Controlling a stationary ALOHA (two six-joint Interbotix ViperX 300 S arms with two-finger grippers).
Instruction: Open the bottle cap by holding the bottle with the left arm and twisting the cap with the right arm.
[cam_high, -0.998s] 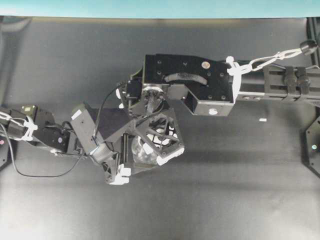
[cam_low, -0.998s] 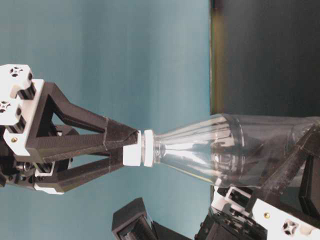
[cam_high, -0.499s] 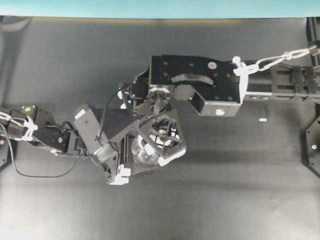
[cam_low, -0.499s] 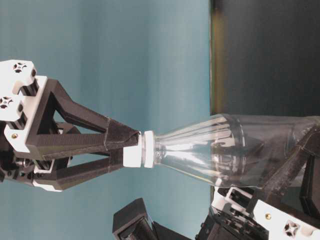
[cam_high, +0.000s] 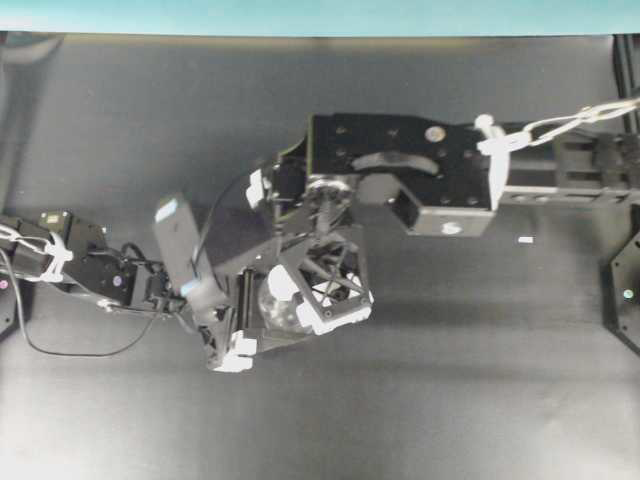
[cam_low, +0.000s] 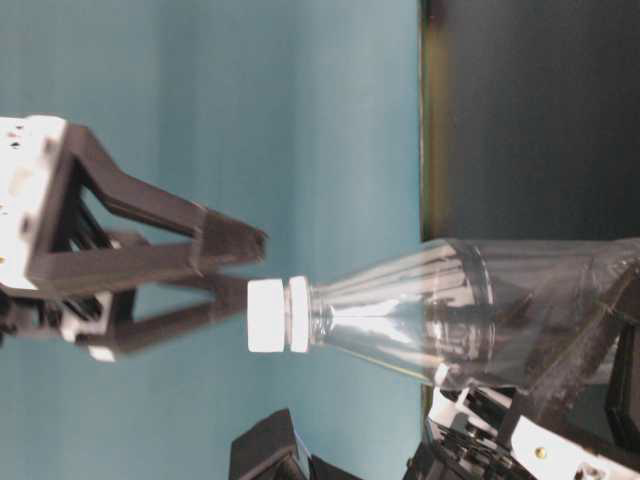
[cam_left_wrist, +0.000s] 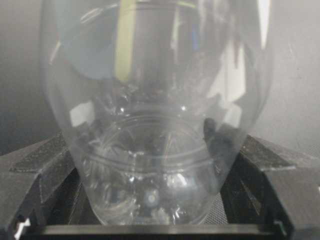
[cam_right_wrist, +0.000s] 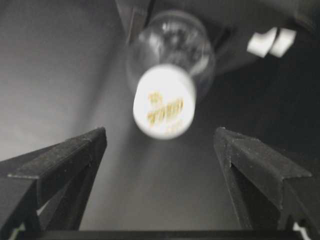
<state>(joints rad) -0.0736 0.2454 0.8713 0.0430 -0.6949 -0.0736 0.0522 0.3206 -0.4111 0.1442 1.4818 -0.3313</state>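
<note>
The robot's right gripper is at the end of its twist with the cap on the bottle's neck (cam_low: 312, 314), so it should turn its open fingers back before it grips the cap's sides (cam_right_wrist: 164, 102).
The clear bottle (cam_low: 450, 315) is held off the table with its white cap (cam_low: 267, 315) still on. My left gripper (cam_left_wrist: 155, 172) is shut on the bottle's body, one black finger (cam_left_wrist: 42, 167) on each side. In the overhead view this gripper (cam_high: 245, 320) sits under the right one. My right gripper (cam_low: 240, 272) is open, its jaws spread and apart from the cap, with the tips just off the cap's end. In the right wrist view the cap (cam_right_wrist: 164, 102) faces the camera ahead of the open gripper (cam_right_wrist: 160, 145), slightly blurred.
The dark table (cam_high: 450, 380) lies under both arms. A tiny white fleck (cam_high: 525, 240) lies on it at the right. The right arm's flat plate (cam_high: 400, 160) hangs over the middle. A teal wall runs along the far edge.
My right gripper was shut on the cap; it has opened, let go and drawn back a little. The bottle stays in the left gripper, shifted slightly.
</note>
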